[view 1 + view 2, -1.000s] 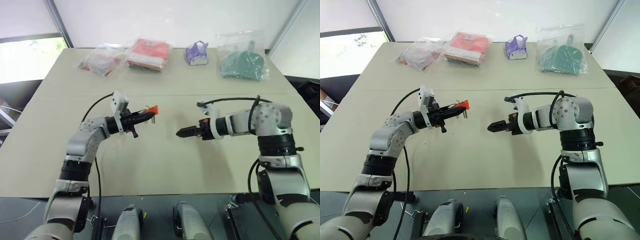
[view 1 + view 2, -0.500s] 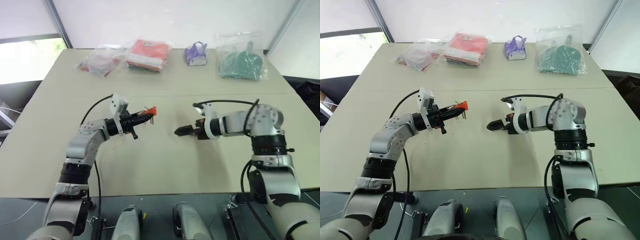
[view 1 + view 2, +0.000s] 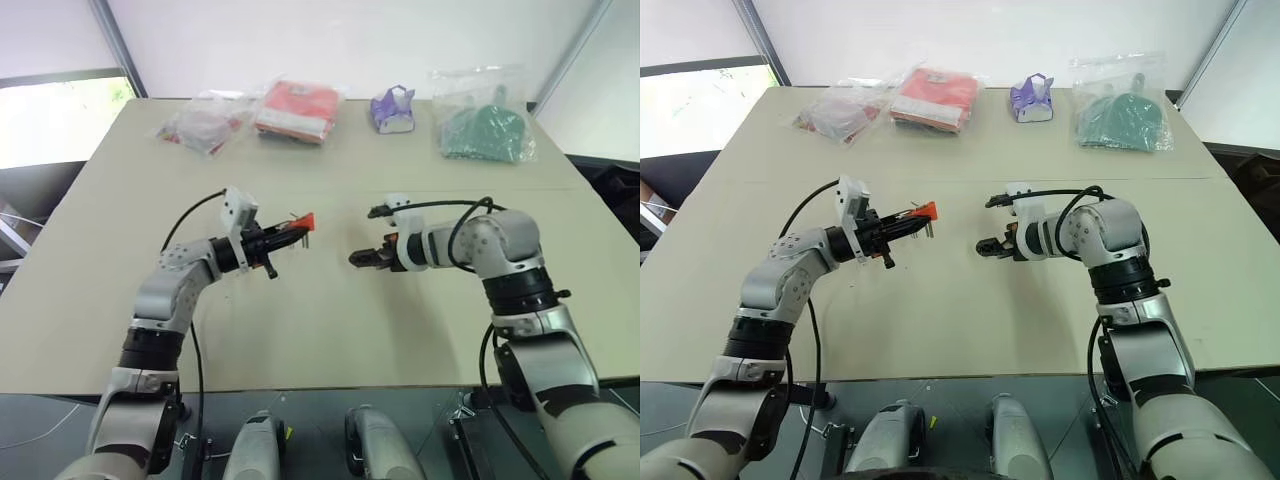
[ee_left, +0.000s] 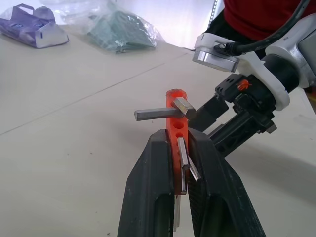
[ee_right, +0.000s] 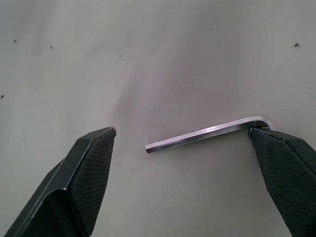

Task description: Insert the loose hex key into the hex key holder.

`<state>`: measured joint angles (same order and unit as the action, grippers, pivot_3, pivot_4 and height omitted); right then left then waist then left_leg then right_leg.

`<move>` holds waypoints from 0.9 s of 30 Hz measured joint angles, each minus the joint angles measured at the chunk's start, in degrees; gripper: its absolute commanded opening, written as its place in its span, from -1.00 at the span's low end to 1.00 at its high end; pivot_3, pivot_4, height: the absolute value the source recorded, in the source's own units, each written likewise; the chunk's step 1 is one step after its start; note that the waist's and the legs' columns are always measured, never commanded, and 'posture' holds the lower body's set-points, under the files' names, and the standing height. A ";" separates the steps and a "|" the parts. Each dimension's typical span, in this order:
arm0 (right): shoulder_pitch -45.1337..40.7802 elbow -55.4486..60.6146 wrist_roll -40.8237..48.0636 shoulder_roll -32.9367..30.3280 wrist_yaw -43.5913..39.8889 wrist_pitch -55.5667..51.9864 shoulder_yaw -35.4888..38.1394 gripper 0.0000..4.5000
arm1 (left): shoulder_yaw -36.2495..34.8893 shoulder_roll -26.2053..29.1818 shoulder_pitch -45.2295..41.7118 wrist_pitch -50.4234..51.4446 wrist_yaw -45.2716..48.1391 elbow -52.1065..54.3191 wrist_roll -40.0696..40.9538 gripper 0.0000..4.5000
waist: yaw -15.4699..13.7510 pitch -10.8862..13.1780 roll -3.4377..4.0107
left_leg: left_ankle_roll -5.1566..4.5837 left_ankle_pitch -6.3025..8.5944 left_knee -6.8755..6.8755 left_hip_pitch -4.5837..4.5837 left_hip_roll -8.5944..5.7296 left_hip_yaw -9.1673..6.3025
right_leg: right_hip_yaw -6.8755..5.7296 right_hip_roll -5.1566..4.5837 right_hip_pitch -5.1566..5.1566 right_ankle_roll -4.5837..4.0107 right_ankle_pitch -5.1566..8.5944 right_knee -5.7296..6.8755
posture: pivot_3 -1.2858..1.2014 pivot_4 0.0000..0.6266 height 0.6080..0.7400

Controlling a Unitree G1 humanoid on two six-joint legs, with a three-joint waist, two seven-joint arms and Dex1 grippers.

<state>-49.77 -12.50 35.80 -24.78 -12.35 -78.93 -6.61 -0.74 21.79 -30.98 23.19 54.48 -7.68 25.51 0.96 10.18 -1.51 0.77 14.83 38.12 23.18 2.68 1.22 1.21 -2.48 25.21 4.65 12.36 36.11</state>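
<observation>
I should turn my right gripper and pinch the arm (image 5: 238, 125) close to its bend, because the loose hex key's long arm (image 5: 192, 137) points from the end of one finger of that gripper to the end of the other.
My left gripper (image 3: 292, 228) is shut on the orange hex key holder (image 3: 303, 220), held level above the table near its middle. In the left wrist view the holder (image 4: 175, 126) stands between the black fingers (image 4: 154, 197), with thin silver keys sticking out of it. The loose hex key (image 5: 207, 132), a thin silver L-shaped rod, lies flat on the table. My right gripper (image 5: 182, 131) is open over it and tilted down, one fingertip on each side. The key's bent end touches one fingertip (image 5: 259, 136). My right gripper (image 3: 358, 260) hangs a short way right of the holder.
Along the far edge of the beige table (image 3: 320, 330) lie a clear bag (image 3: 200, 125), a red packet (image 3: 297, 108), a small purple bag (image 3: 393, 108) and a green bag (image 3: 487, 130). A seam (image 3: 150, 190) runs across the table.
My right gripper has tipped downward and rolled, edging slightly forward and lower toward the table. The left gripper with the holder has stayed in place.
</observation>
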 measured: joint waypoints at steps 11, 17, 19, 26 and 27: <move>-0.34 -4.45 -9.43 1.64 -4.68 5.70 -1.56 -0.95 | 0.43 -0.68 0.98 -0.02 -0.81 0.01 -0.01 -1.00 | 0.36 -0.09 -0.10 | -0.02 0.01 -0.16 -0.44 0.03 0.03 | 0.02 0.02 -0.33 -0.18 0.11 -0.04 | 0.03 -0.52 1.00; -0.59 -6.80 -13.68 2.82 -8.21 9.27 -3.28 -0.95 | 0.44 -0.79 1.02 -0.11 -1.17 0.01 -0.02 -1.00 | 0.81 -0.13 -0.16 | -0.03 0.02 -0.20 -0.82 0.06 0.02 | 0.01 0.04 -0.71 -0.22 0.14 -0.11 | 0.03 -0.52 1.00; -0.92 -7.42 -14.97 2.97 -9.87 10.87 -4.62 -0.95 | 0.44 -0.80 1.03 -0.14 -1.21 0.01 -0.04 -1.00 | 1.33 -0.15 -0.18 | -0.02 0.02 -0.20 -0.82 0.06 0.01 | 0.01 0.04 -0.72 -0.23 0.15 -0.12 | 0.03 -0.52 1.00; -1.50 -7.64 -21.07 0.90 -19.64 18.24 -12.39 -0.28 | 0.55 -1.07 1.04 -0.85 -1.46 0.01 -0.17 -1.00 | 1.79 -0.16 -0.19 | -0.05 0.04 -0.24 -0.86 0.06 0.01 | 0.02 0.05 -0.71 -0.21 0.15 -0.12 | 0.03 -0.52 1.00; -1.67 -7.64 -21.32 0.90 -20.62 18.30 -12.75 -0.06 | 0.55 -1.07 1.04 -1.08 -1.49 0.01 -0.18 -1.00 | 1.78 -0.17 -0.21 | -0.05 0.04 -0.24 -0.86 0.06 0.01 | 0.02 0.05 -0.72 -0.21 0.15 -0.12 | 0.03 -0.52 1.00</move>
<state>-51.44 -20.14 14.48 -23.88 -32.97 -60.63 -19.36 -0.19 20.71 -29.94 22.12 52.98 -7.67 25.32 2.74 10.01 -1.72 0.72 14.86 37.88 22.31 2.74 1.23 1.23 -2.43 24.49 4.43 12.51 35.99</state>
